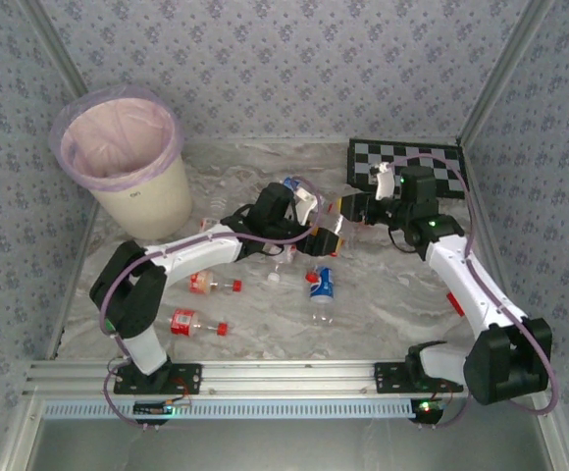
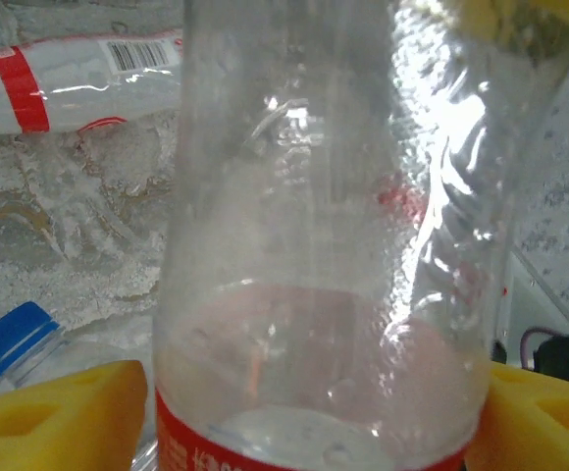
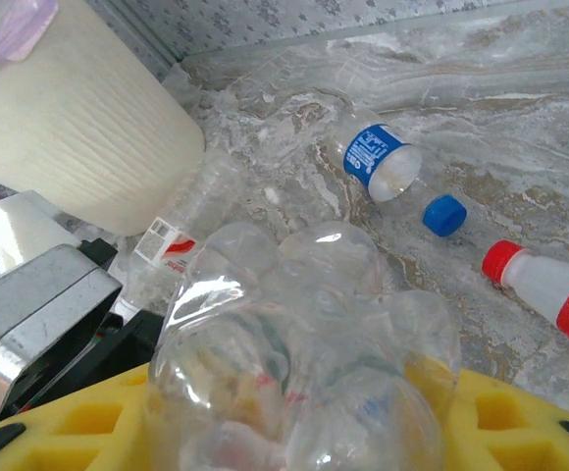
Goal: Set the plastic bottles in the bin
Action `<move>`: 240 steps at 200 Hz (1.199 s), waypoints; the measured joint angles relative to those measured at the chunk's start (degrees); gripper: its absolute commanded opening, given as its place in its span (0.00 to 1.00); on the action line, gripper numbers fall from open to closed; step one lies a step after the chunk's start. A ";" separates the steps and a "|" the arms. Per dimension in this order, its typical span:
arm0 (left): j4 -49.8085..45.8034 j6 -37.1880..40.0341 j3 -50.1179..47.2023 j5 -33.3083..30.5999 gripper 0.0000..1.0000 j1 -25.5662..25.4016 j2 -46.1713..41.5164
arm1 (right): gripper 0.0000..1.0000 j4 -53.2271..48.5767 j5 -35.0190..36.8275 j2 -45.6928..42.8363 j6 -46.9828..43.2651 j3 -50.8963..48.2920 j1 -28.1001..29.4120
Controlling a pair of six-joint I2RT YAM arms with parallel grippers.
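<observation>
Next, I open my right gripper on its lobed base [image 3: 304,343], but only once my left gripper, still closing around the bottle, has a grip on it, before my left gripper carries the bottle to the bin [image 1: 118,139].
Over the middle of the table a clear plastic bottle [image 1: 331,228] with a red label hangs between both grippers. My right gripper [image 3: 304,432] is shut on its lobed base [image 3: 294,334]. My left gripper [image 2: 314,432] comes in from the left, and its yellow fingers [image 2: 69,412] are on either side of the same bottle [image 2: 324,245] at the red label, not yet pressing it. In the top view the left gripper [image 1: 316,238] and right gripper [image 1: 348,209] almost touch. The bin [image 1: 128,167], a cream bucket with a pink liner, stands at the far left. More bottles lie on the table: two with red labels [image 1: 211,283] [image 1: 194,324] and one with a blue label [image 1: 321,289].
A checkerboard [image 1: 412,162] lies at the back right behind the right arm. A blue-label bottle [image 3: 378,162] with its blue cap [image 3: 444,214] on and a red-capped bottle [image 3: 549,289] lie on the marbled table. Another bottle [image 1: 289,186] lies behind the left gripper. Patterned walls enclose the table.
</observation>
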 measured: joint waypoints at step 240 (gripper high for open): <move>-28.70 13.60 23.80 -23.82 0.22 27.08 -21.55 | 1.00 -0.50 14.88 -1.38 10.75 -9.75 -3.96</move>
